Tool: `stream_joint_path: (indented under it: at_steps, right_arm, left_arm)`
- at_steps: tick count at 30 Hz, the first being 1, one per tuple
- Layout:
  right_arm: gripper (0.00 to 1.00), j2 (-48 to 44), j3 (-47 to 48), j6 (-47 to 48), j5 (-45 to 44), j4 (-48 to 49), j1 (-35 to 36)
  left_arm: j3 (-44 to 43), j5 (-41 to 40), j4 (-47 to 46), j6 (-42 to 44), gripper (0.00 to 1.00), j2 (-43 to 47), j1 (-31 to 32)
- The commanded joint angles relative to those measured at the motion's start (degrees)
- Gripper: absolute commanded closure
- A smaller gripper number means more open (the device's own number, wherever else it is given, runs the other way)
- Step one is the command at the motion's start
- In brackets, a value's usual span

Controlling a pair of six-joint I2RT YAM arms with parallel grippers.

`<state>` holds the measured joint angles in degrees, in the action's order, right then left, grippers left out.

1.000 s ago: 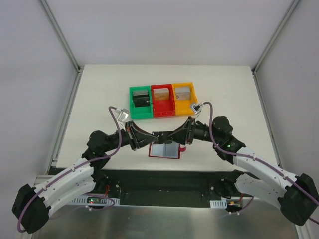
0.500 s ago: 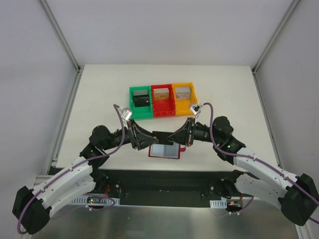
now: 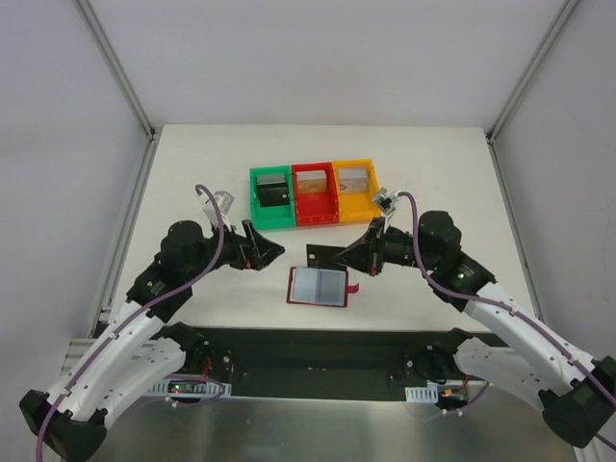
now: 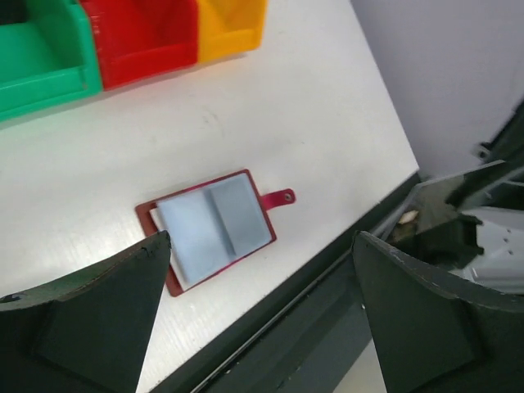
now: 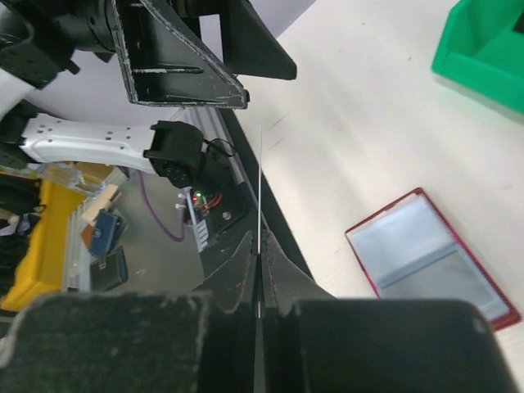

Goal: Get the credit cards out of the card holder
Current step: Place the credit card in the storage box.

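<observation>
The green bin (image 3: 273, 204) is on my left gripper's side and my right gripper is holding the credit card, so my left gripper needs to grab the card's loose end (image 3: 313, 256).
The card holder (image 3: 318, 286) lies open and flat near the table's front edge, dark red with pale blue-grey pockets facing up; it also shows in the left wrist view (image 4: 213, 229) and the right wrist view (image 5: 430, 254). My right gripper (image 3: 351, 257) is shut on one credit card (image 3: 323, 255), held on edge above the table just behind the holder. In the right wrist view that card (image 5: 259, 176) is a thin line sticking out of the shut right gripper (image 5: 259, 246). My left gripper (image 3: 267, 244) stands open and empty to the left of the card, apart from it; its fingers (image 4: 90, 315) frame the holder.
Green (image 3: 271, 197), red (image 3: 314, 193) and orange (image 3: 355, 189) bins stand in a row behind the holder, each with small items inside. The table's front edge and a dark rail (image 4: 327, 270) run close below the holder. The two grippers face each other a short way apart.
The left gripper opened, let go of the card and drew back to the left. The right gripper shut on the card and now holds it alone, shifted slightly right.
</observation>
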<state>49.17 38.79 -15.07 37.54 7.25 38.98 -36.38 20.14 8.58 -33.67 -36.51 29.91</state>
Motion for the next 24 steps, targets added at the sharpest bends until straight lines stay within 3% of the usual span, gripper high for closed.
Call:
stream_joint_path:
  at_steps: [1, 4, 8, 13, 17, 24]
  right_arm:
    - [0.99, 0.67, 7.70, 9.52, -5.71, -14.52, -0.13]
    - [0.99, 1.02, 8.77, 11.90, -8.53, -16.47, 0.04]
    - [0.95, -0.29, 5.35, 17.24, -10.65, -13.25, 1.01]
    - [1.00, -0.66, 4.27, 22.44, -9.78, -13.21, 2.41]
    - [1.00, 1.98, 6.03, 25.17, -5.29, -15.68, 2.41]
    - [1.00, 2.16, 5.95, 28.86, -1.69, -17.35, 3.20]
  left_arm:
    - [-5.89, -11.61, 7.86, 1.06, 0.05, -2.94, -0.29]
    - [-6.08, -14.41, 6.46, 5.62, 0.06, -4.18, -0.29]
    - [-0.11, -22.24, -1.00, 9.23, 0.03, 2.04, -0.29]
    - [2.02, -20.24, -5.07, 8.54, 0.01, 9.01, -0.29]
    - [-4.04, -4.98, -2.43, 12.04, 0.01, -0.03, -0.29]
    - [-9.58, 34.65, -7.95, 21.63, 0.01, -11.80, -0.29]
